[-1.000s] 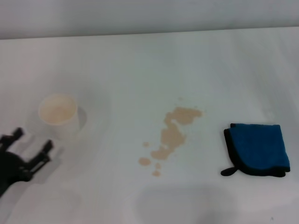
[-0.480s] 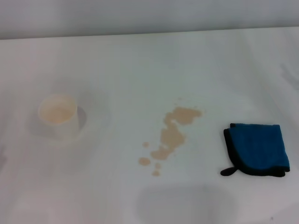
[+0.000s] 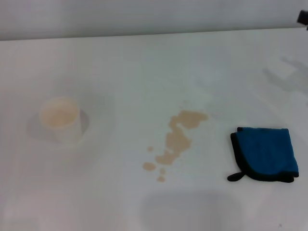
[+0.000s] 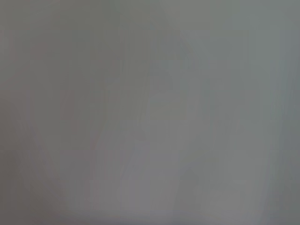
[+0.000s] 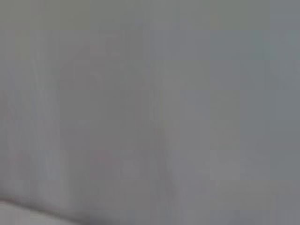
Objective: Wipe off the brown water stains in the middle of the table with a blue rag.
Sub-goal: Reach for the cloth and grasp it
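Note:
I should now move toward the blue rag's back edge (image 3: 270, 129) until my fingers touch it, because the table (image 3: 279, 103) is clear between my right gripper and that edge.
In the head view the brown water stains (image 3: 179, 137) lie in the middle of the white table (image 3: 144, 67). They form a pale tan blotch, with small droplets trailing toward the front left. The blue rag (image 3: 264, 154) lies folded flat to their right, its black loop tab pointing toward the front left. Only a dark tip of my right gripper (image 3: 303, 18) shows at the far right edge, well behind the rag. My left gripper is out of view. Both wrist views show only plain grey.
A white paper cup (image 3: 60, 119) with a tan inside stands upright on the left side of the table. A faint shadow (image 3: 284, 77) falls on the table at the far right. The table's back edge meets a grey wall.
My left gripper, at the lower left a second ago, has left the view. A dark tip of the right gripper and its shadow have come in at the far right.

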`<state>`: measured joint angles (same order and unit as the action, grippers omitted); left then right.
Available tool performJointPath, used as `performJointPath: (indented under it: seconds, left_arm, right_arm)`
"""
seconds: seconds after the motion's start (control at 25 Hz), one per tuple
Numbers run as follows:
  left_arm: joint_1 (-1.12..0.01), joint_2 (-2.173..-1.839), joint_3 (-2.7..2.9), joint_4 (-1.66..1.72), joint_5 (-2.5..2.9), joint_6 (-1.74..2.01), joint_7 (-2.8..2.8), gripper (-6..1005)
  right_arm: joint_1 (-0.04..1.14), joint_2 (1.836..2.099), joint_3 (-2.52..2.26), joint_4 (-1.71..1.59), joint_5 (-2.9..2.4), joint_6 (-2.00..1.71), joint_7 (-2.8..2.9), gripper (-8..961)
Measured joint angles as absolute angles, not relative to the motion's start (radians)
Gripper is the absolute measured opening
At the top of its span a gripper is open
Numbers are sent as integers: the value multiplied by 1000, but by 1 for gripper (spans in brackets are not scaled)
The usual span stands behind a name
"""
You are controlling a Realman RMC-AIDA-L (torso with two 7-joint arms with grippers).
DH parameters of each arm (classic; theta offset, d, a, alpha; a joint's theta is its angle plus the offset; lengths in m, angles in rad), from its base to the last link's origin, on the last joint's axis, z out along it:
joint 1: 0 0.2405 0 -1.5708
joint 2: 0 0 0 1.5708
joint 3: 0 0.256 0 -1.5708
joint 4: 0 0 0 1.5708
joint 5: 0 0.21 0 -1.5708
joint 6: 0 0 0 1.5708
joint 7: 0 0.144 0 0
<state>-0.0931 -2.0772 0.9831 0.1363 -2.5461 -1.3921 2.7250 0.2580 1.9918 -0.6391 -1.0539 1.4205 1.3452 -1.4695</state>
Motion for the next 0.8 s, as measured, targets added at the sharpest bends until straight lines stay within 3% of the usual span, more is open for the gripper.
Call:
performJointPath:
  seconds: [0.36, 0.6, 0.8]
  left_arm:
    - [-109, -2071, 958, 182, -2574, -1378, 2797, 866]
    - [-145, -2069, 922, 213, -2577, -1376, 2802, 865]
    - [-181, -2071, 867, 218, -2578, -1367, 2798, 865]
  right_arm:
    - [373, 1974, -650, -1231, 1002, 1562, -999, 865]
    - [462, 1998, -653, -1222, 622, 1560, -793, 865]
    - [473, 2002, -691, -1201, 549, 1588, -699, 865]
